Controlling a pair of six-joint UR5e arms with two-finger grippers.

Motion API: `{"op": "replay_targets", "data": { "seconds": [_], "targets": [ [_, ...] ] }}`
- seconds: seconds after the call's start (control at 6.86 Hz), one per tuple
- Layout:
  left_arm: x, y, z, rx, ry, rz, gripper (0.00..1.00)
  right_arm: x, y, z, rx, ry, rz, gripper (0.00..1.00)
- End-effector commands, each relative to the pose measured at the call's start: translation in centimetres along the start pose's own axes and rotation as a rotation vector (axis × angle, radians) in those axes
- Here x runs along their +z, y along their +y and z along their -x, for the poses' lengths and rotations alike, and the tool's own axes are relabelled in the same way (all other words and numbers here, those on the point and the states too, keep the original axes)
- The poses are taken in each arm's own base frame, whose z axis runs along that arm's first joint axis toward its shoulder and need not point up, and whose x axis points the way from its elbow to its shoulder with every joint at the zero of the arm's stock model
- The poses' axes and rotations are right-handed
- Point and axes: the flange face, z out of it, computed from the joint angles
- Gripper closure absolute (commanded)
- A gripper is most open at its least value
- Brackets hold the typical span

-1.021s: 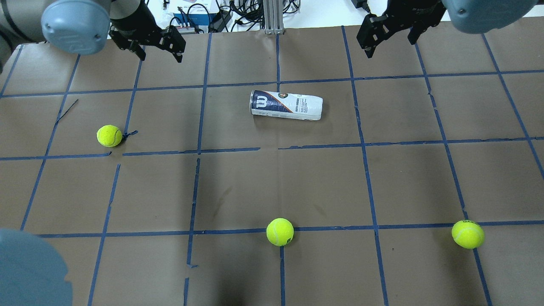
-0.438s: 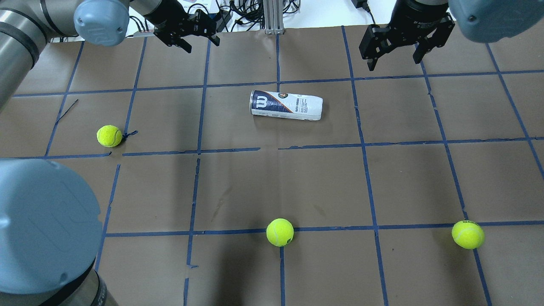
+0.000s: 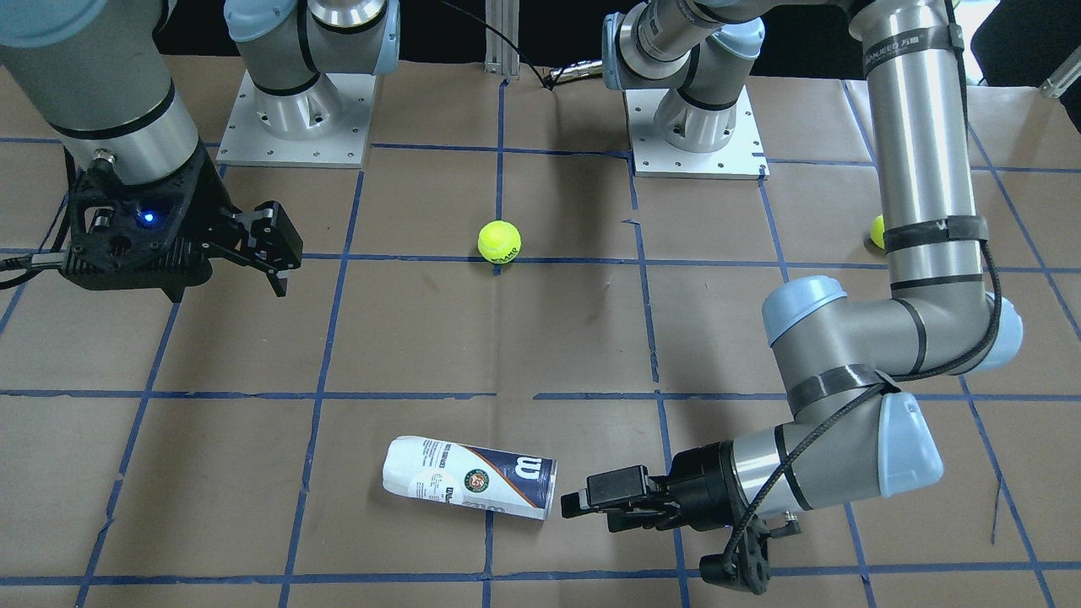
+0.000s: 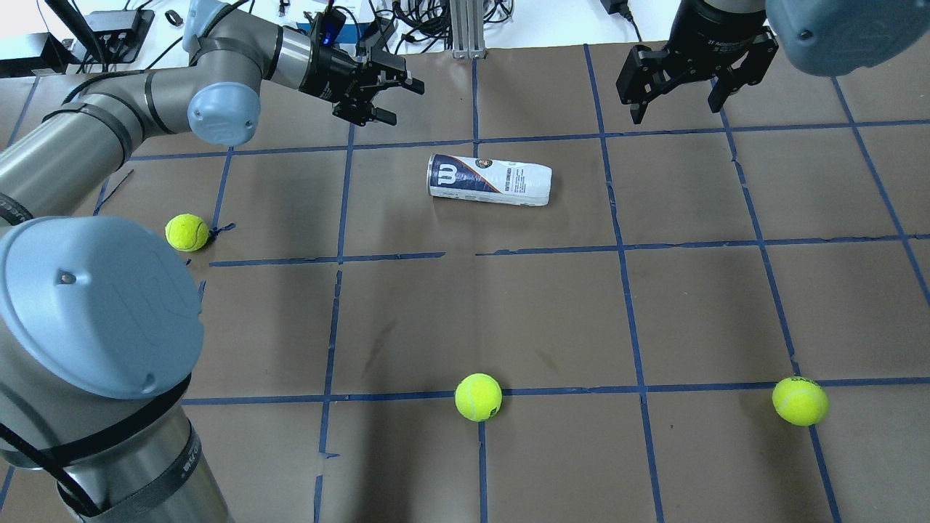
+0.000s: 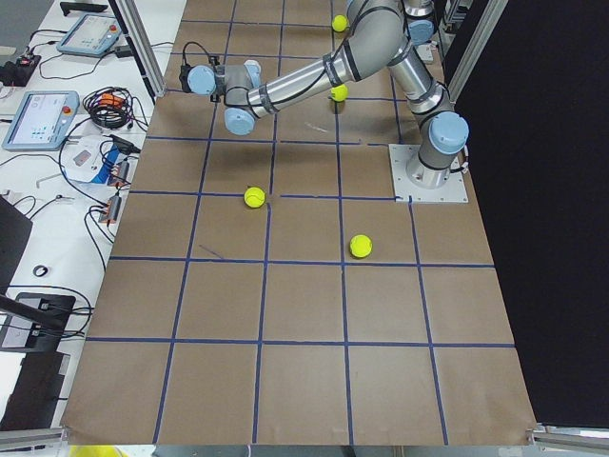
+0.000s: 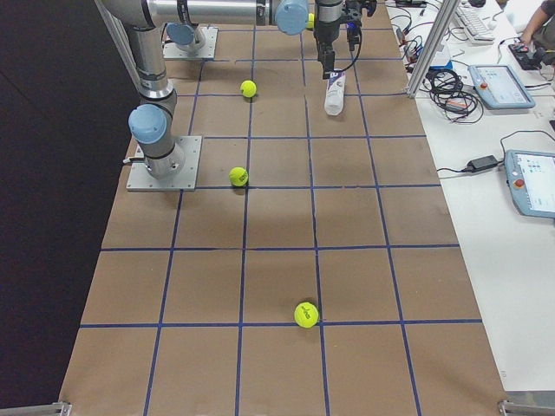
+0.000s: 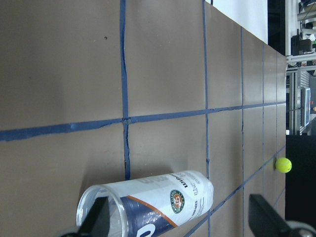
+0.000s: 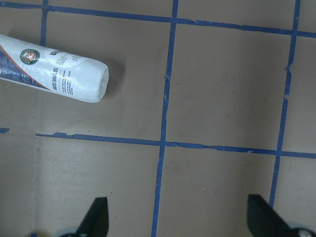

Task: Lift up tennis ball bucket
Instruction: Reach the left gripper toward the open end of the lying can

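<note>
I expect the tennis ball bucket (image 3: pixel 470 477) to stand on its own when I turn it upright by its rim, because the bucket's closed end (image 3: pixel 394 466) is wide and blunt.
The tennis ball bucket (image 4: pixel 488 180) lies on its side on the brown paper, empty, its silver-rimmed open end toward the left arm. It also shows in the front view (image 3: pixel 469 488). My left gripper (image 4: pixel 401 102) is open and empty, turned sideways, pointing toward that open end from a short way off, apart from it (image 3: pixel 578 505). In the left wrist view the bucket (image 7: pixel 148 205) lies near one finger (image 7: pixel 96 222). My right gripper (image 4: pixel 674 103) is open and empty, hovering beyond the bucket's closed end (image 8: pixel 54 74).
Five tennis balls lie loose on the table: two at the left (image 4: pixel 187 232), one at the near middle (image 4: pixel 478 396), two at the right (image 4: pixel 799 400). Cables and boxes (image 4: pixel 341 22) lie past the far edge. The left arm's elbow (image 4: pixel 94 305) looms at the near left.
My left arm has swung in toward the centre and turned its gripper sideways toward the bucket's open end. The right gripper has barely moved. The bucket has not moved.
</note>
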Motion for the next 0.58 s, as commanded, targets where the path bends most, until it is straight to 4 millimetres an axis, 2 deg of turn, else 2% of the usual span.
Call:
{"op": "replay_targets", "data": {
  "seconds": [0.0, 0.15, 0.29, 0.44],
  "targets": [
    [2.7, 1.8, 3.4, 0.000, 0.012, -0.010, 0.00, 0.2, -0.1, -0.2, 0.001, -0.005, 0.002, 0.00],
    [3.8, 2.8, 4.4, -0.026, 0.012, 0.010, 0.00, 0.2, -0.1, -0.2, 0.006, -0.004, 0.003, 0.00],
    [5.5, 3.8, 4.3, -0.028, 0.015, 0.039, 0.00, 0.2, -0.1, -0.3, 0.012, -0.002, 0.003, 0.00],
    [8.0, 5.0, 3.1, 0.012, 0.019, 0.052, 0.00, 0.2, -0.1, -0.3, 0.012, -0.005, 0.003, 0.00]
  ]
}}
